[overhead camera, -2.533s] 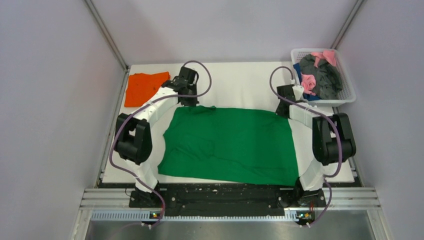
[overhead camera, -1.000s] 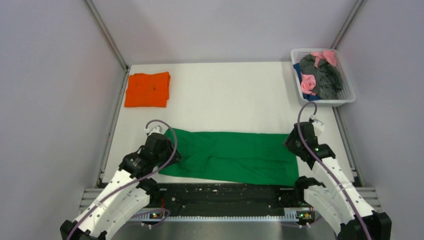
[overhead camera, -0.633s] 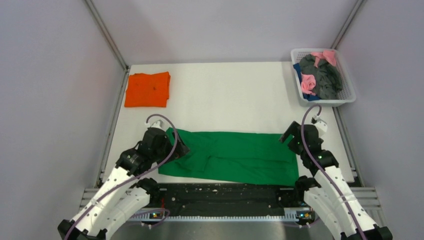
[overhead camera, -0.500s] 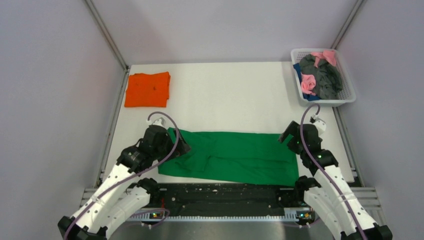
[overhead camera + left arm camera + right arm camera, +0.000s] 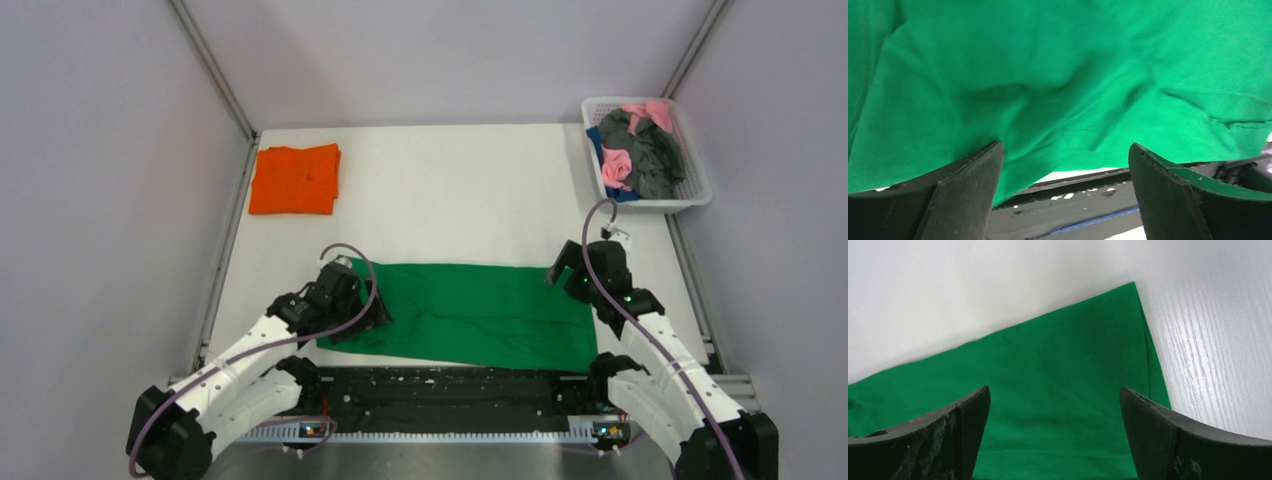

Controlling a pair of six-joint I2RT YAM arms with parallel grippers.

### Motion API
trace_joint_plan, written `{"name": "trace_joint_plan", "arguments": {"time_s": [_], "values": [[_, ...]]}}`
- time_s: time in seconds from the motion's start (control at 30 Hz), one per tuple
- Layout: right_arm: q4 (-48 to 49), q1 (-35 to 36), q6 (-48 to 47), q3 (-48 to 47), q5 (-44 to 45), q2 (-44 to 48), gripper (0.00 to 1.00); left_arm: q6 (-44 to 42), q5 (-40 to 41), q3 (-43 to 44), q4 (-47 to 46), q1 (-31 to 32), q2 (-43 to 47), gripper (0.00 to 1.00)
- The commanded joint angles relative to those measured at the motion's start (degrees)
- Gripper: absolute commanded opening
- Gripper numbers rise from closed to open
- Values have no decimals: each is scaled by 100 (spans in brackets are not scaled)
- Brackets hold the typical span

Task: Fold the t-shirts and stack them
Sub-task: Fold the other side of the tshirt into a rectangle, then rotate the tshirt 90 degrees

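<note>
The green t-shirt's long band [image 5: 480, 318] is lying crosswise along the near edge, so the robot's left gripper needs to swing the band's end over to the far side [image 5: 450, 150] before it folds.
The green t-shirt [image 5: 480, 315] lies folded into a long band across the near part of the table. The orange t-shirt [image 5: 294, 179] lies folded at the far left. My left gripper [image 5: 372, 312] hovers over the green shirt's left end, open and holding nothing; the left wrist view shows rumpled green cloth [image 5: 1058, 85] beyond its spread fingers [image 5: 968, 190]. My right gripper [image 5: 560, 272] stands open above the shirt's far right corner, and the right wrist view shows that flat corner [image 5: 1073, 380] between the empty fingers [image 5: 1158, 435].
A white basket [image 5: 690, 200] at the far right corner holds pink, dark grey and blue garments. The black rail [image 5: 450, 385] with the arm bases runs along the table's near edge, just under the green shirt's hem. Grey walls close in both sides.
The green shirt went from spread flat to folded in half toward the near edge. Both grippers let go of it and opened; the left shifted right over the cloth, the right rose slightly.
</note>
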State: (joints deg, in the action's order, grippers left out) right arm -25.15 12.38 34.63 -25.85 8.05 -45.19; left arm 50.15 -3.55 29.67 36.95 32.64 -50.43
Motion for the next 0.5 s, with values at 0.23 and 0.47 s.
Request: {"name": "trace_joint_plan", "arguments": {"time_s": [0.23, 0.47], "values": [[321, 46, -354, -161, -174, -298, 99, 586, 1003, 4, 803, 2, 1194, 99], [1418, 54, -402, 127, -2430, -534, 99, -155, 1498, 1680, 1151, -1, 787, 99]]}}
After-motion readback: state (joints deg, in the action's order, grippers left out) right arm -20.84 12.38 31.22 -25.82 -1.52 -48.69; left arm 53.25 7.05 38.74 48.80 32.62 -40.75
